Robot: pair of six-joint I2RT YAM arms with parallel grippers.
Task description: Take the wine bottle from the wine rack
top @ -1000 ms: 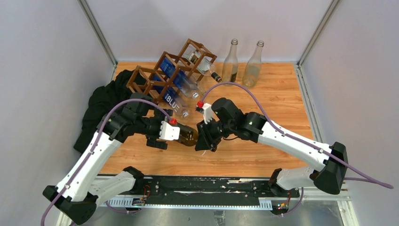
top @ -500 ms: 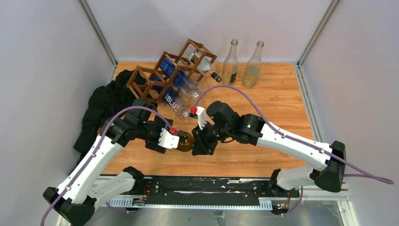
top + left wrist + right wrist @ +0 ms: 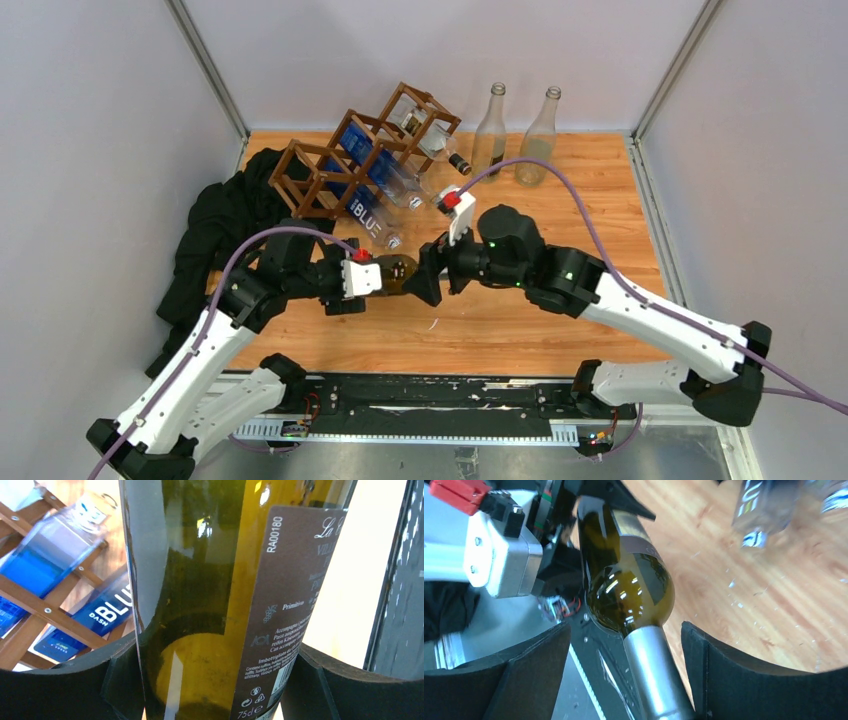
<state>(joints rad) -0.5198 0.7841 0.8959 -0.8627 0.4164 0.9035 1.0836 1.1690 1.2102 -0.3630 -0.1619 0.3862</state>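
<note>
I next draw my right gripper back a little before it closes, with the silver foil neck (image 3: 655,667) between its open fingers and the bottle's body (image 3: 396,272) in my left gripper.
The dark olive wine bottle (image 3: 400,272) with a brown label is clear of the wine rack (image 3: 318,172), which stands at the back left. My left gripper (image 3: 378,277) is shut on the bottle's body, which fills the left wrist view (image 3: 200,605) between both fingers. My right gripper (image 3: 424,281) is open. In the right wrist view its fingers (image 3: 529,675) stand on either side of the silver foil neck (image 3: 651,670) with a gap on each side, and the bottle's shoulder (image 3: 629,600) lies just beyond them.
Clear bottles with blue labels (image 3: 368,215) lie in the rack's cells, and a small dark-capped bottle (image 3: 445,152) lies in its top cell. Two empty clear bottles (image 3: 490,135) (image 3: 538,140) stand at the back. A black cloth (image 3: 215,235) lies at the left edge.
My left gripper has carried the bottle a little up and away from the near edge. My right arm has swung round, and its open gripper now sits around the bottle's neck.
</note>
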